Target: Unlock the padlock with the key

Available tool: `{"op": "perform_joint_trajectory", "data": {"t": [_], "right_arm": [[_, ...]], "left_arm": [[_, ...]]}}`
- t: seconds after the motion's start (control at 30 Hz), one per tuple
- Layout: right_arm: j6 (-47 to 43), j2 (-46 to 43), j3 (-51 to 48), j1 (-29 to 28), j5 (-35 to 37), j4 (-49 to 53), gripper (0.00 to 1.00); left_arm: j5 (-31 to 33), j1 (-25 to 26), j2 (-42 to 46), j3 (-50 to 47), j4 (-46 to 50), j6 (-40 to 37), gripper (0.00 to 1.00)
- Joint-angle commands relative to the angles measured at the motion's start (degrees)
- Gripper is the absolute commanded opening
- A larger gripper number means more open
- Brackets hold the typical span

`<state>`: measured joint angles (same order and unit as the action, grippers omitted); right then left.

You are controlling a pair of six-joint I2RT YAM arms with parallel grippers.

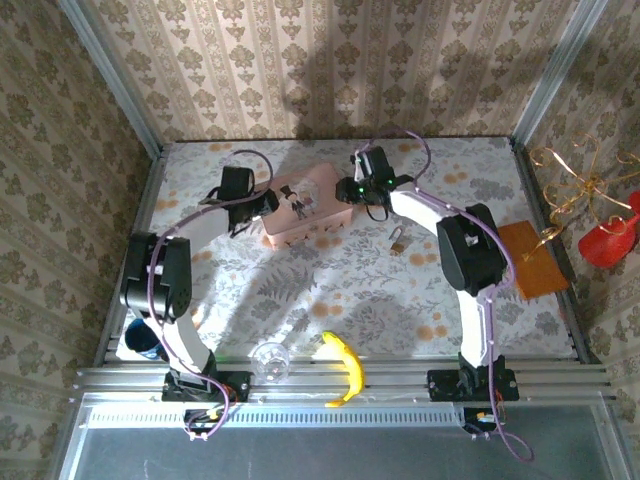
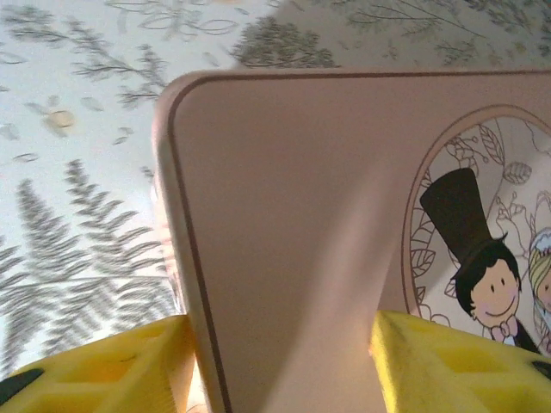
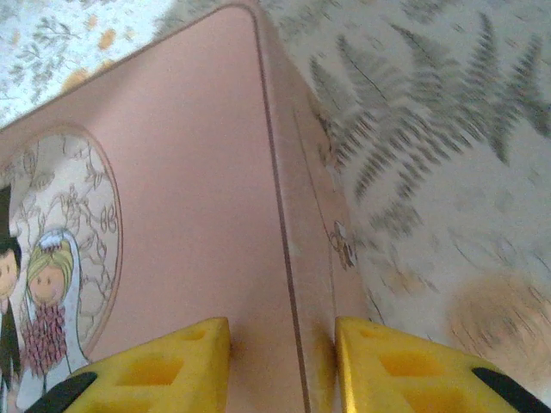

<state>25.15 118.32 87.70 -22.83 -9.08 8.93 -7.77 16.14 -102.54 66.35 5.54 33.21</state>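
The pink tin's front edge angles away from the front rail. My right gripper should turn its end back toward my base until the tin is square before both grippers leave.
The tiny brass padlock lies on the floral tablecloth, right of the pink tin and in front of the right arm. The key is too small to make out beside it. My left gripper is at the tin's left end. In the left wrist view its yellow fingers stand part open astride the lid's left edge. My right gripper is at the tin's right end, part open, with one finger over the lid and the other beside the side wall.
A yellow banana and a clear glass lie near the front rail. An orange-brown pad sits at the right edge, with a red scoop and gold wire beyond it. A blue object sits by the left arm's base.
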Motion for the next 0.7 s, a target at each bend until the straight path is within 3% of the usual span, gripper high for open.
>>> {"op": "perform_joint_trajectory", "data": {"t": [0.0, 0.23, 0.3, 0.43, 0.57, 0.63, 0.67], "right_arm": [[3.67, -5.7, -7.0, -1.6, 3.71, 0.59, 0.36], [7.05, -12.89, -16.23, -2.35, 8.23, 0.05, 0.37], [6.97, -14.04, -16.94, -2.4, 9.48, 0.41, 0.43], [3.96, -16.47, -15.72, -2.4, 14.31, 4.21, 0.58], [1.57, -22.95, -17.84, -2.34, 20.0, 6.21, 0.67], [0.75, -27.43, -20.52, -2.31, 22.94, 6.69, 0.71], [0.4, -29.5, -22.05, -2.31, 24.12, 6.68, 0.72]], "left_arm": [[-4.63, 2.08, -4.12, 2.58, 0.7, -1.57, 0.57], [-5.63, 3.92, -5.37, 5.2, 1.53, -1.51, 0.57], [-5.9, 4.07, -5.23, 5.28, 1.4, -1.16, 0.6], [-5.94, 3.1, -2.77, 3.77, 0.71, 0.3, 0.74], [-5.3, 0.4, 3.05, 1.06, 0.69, 0.54, 0.88], [-4.46, -1.36, 7.13, -0.79, 1.11, 0.09, 1.0], [-3.81, -1.99, 9.12, -1.68, 1.54, -0.34, 1.0]]}}
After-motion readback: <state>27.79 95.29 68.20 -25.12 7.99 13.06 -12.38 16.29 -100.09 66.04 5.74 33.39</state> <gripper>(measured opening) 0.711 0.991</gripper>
